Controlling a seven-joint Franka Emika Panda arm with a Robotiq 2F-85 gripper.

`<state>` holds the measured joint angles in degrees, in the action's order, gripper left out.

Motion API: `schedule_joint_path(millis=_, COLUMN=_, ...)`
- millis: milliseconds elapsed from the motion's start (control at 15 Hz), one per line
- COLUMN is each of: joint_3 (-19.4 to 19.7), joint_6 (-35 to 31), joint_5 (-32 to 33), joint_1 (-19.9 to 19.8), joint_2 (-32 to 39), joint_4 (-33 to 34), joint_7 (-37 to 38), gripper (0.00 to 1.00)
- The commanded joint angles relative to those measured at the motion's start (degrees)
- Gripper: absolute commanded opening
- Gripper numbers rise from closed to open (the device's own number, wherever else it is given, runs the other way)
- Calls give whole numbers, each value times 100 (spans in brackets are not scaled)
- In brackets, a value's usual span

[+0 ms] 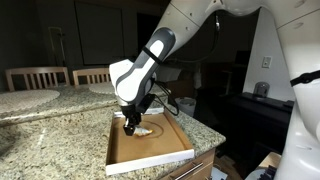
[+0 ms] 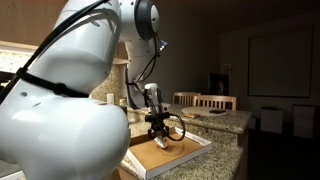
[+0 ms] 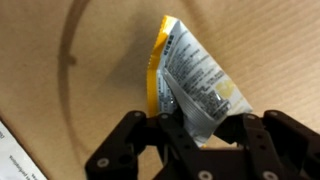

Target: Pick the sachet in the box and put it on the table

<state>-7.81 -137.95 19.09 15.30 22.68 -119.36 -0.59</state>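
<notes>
The box is open above and my gripper holds one end of the sachet (image 3: pixel 203 92), so I should move it out next until the table (image 1: pixel 100 89) beyond is below.
In the wrist view my gripper (image 3: pixel 195 125) is shut on the sachet (image 3: pixel 195 75), a whitish packet with dark print and a yellow edge that sticks up between the fingers. Brown cardboard of the box (image 3: pixel 80 80) fills the background. In both exterior views the gripper (image 1: pixel 132 124) (image 2: pixel 160 135) is low inside the box (image 1: pixel 160 152) (image 2: pixel 190 152), which lies on the speckled granite table (image 1: pixel 50 135) (image 2: pixel 225 122). The sachet shows as a small pale patch by the fingers (image 1: pixel 144 129). I cannot tell whether it still touches the box floor.
Wooden chairs (image 1: pixel 40 76) stand behind the counter. A round beige placemat (image 1: pixel 28 96) lies at the far left of the table. The table's front edge runs just beside the box. A dark cabinet (image 1: pixel 255 115) stands to the right.
</notes>
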Motion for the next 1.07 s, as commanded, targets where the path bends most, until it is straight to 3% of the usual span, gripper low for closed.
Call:
schedule_joint_path(millis=0, joint_3=-54, joint_6=-319, joint_5=43, joint_1=-28, joint_2=-506, joint_4=-286, joint_7=-92, gripper=1)
schedule_joint_path(millis=133, joint_3=-83, joint_6=-373, joint_5=-6, joint_1=-28, joint_2=-576, joint_4=-184, joint_7=-68, gripper=7)
schedule_joint_path(millis=200, joint_3=-77, joint_6=-351, joint_5=19, joint_1=-13, joint_2=-608, joint_4=-135, joint_7=-31, gripper=28)
schedule_joint_path(millis=333, joint_3=-82, joint_6=-334, joint_5=-1, joint_1=-21, joint_2=-647, joint_4=-24, joint_7=-4, gripper=36)
schedule_joint_path(millis=400, joint_3=-79, joint_6=-282, joint_5=-14, joint_1=-22, joint_2=-659, joint_4=67, joint_7=14, gripper=12)
schedule_joint_path(millis=600, joint_3=-79, joint_6=-218, joint_5=-73, joint_1=-36, joint_2=-647, joint_4=337, joint_7=16, gripper=3)
schedule_joint_path(millis=1000, joint_3=9, joint_6=-302, joint_5=-118, joint_1=-40, joint_2=-537, joint_4=1141, joint_7=262, gripper=5)
